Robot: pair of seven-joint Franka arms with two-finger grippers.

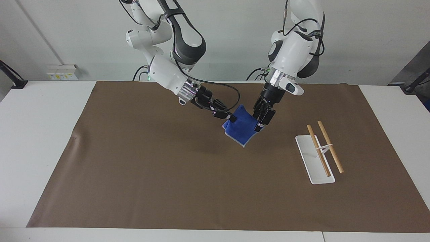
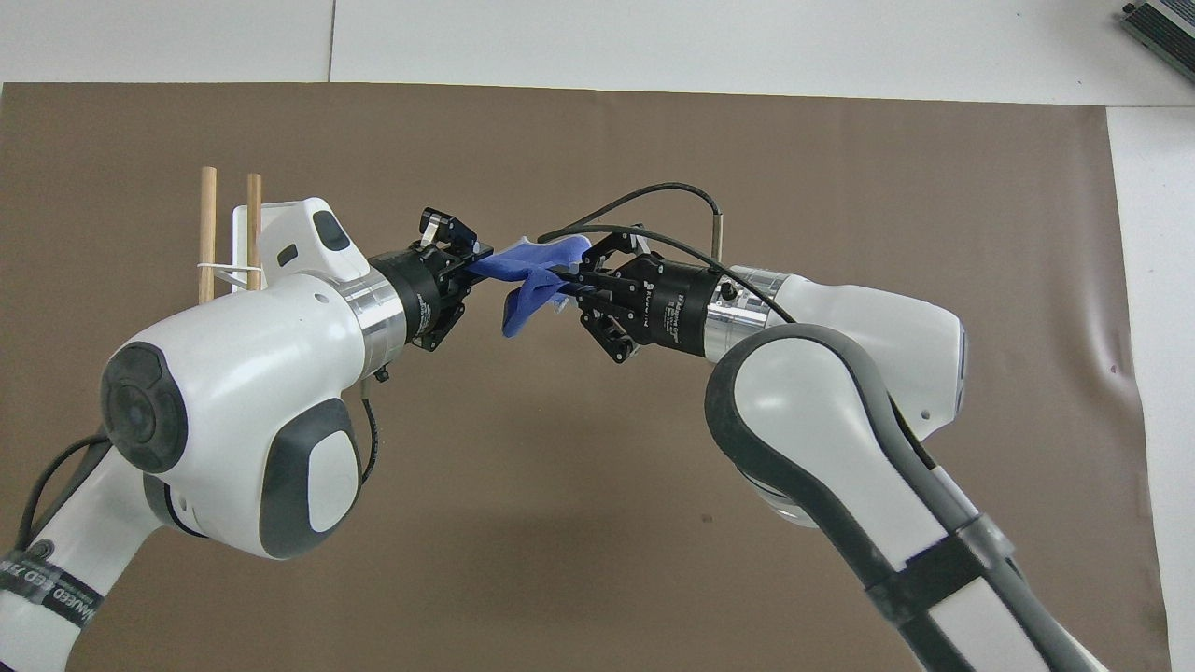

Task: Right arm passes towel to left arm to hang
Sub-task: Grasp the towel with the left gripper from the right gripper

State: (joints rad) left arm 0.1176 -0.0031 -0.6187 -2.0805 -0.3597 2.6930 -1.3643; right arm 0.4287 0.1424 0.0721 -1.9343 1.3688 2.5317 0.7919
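Both of my grippers are holding the towel's upper corners (image 1: 232, 124), so next my right gripper lets go and moves away before my left gripper takes the towel to the wooden rods (image 1: 331, 147).
The blue towel (image 1: 242, 130) (image 2: 518, 308) hangs in the air over the middle of the brown mat, between both grippers. My right gripper (image 1: 231, 118) (image 2: 563, 276) is shut on one upper corner of it. My left gripper (image 1: 258, 126) (image 2: 478, 259) is still closing its fingers around the other upper corner, toward the left arm's end of the table. The towel's lower part droops in a fold below the two grippers, its pale edging showing at the bottom.
A white rack base (image 1: 310, 161) (image 2: 245, 219) with two wooden rods (image 1: 331, 148) (image 2: 207, 233) stands on the brown mat (image 1: 151, 168) toward the left arm's end of the table. White tabletop (image 1: 40, 134) surrounds the mat.
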